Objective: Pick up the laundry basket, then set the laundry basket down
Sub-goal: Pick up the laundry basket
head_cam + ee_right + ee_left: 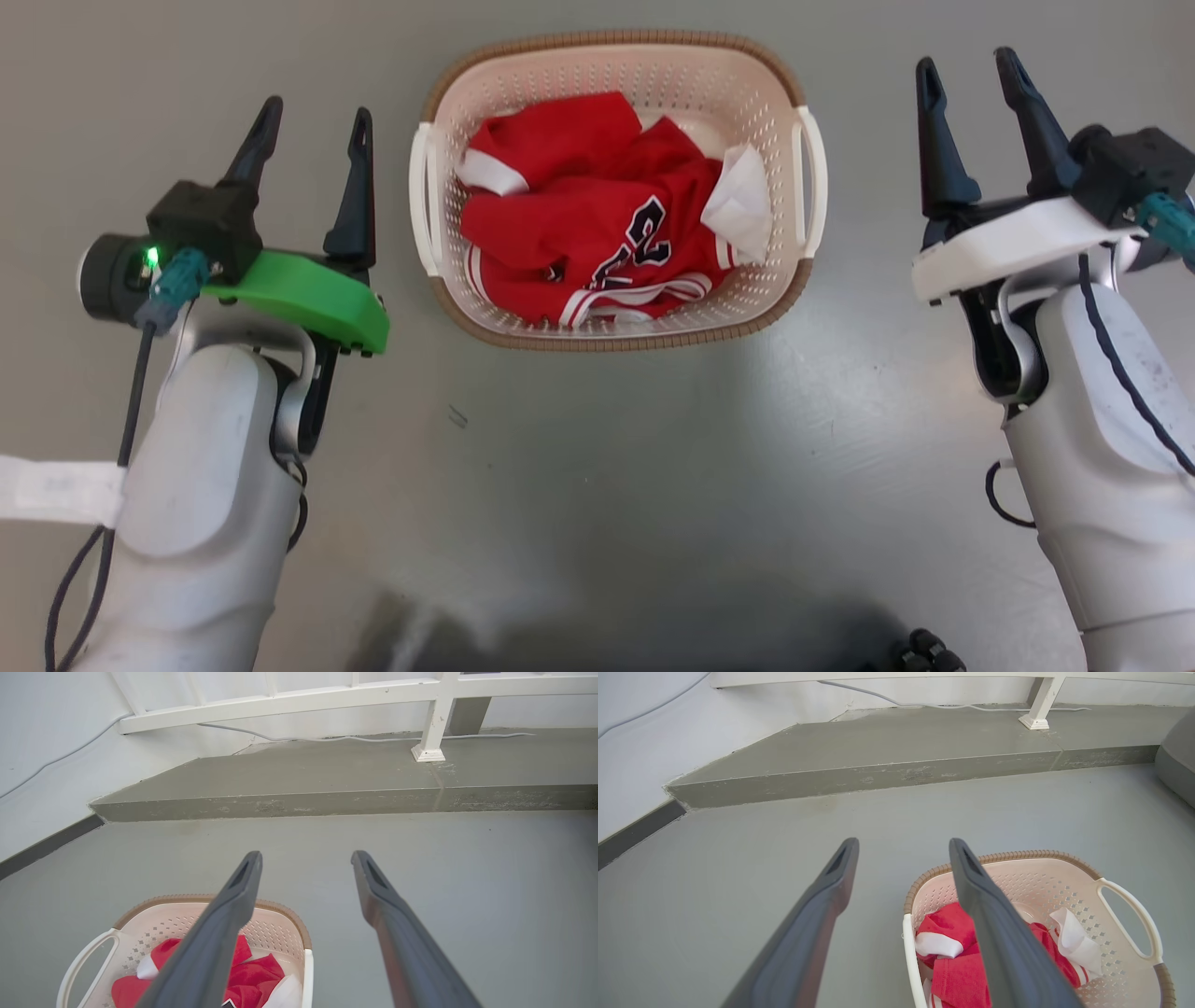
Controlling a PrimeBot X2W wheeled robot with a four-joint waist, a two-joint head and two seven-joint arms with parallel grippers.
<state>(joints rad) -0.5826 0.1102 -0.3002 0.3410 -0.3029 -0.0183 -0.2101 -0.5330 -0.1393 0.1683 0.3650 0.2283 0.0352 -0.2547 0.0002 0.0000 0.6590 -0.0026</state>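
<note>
My gripper will lift the laundry basket, and the red jersey (594,224) will come along in place because it lies in a heap well below the brown rim (627,343).
The laundry basket (766,308) stands on the grey floor between my two arms, cream with a brown rim and white side handles, holding a red jersey (583,224). My left gripper (313,131) hangs open to the basket's left, clear of the handle. My right gripper (971,79) is open to its right, also apart from it. In the left wrist view the basket (1064,882) lies at lower right behind my right finger (994,933). The right wrist view has the basket (275,933) at lower left, with the gripper (306,858) open over bare floor.
A raised concrete step (878,765) runs across ahead of the basket, with a white post foot (427,753) and a cable on it. A white wall with a dark skirting (635,833) lies to the left. A grey rounded object (1176,760) sits at the far right.
</note>
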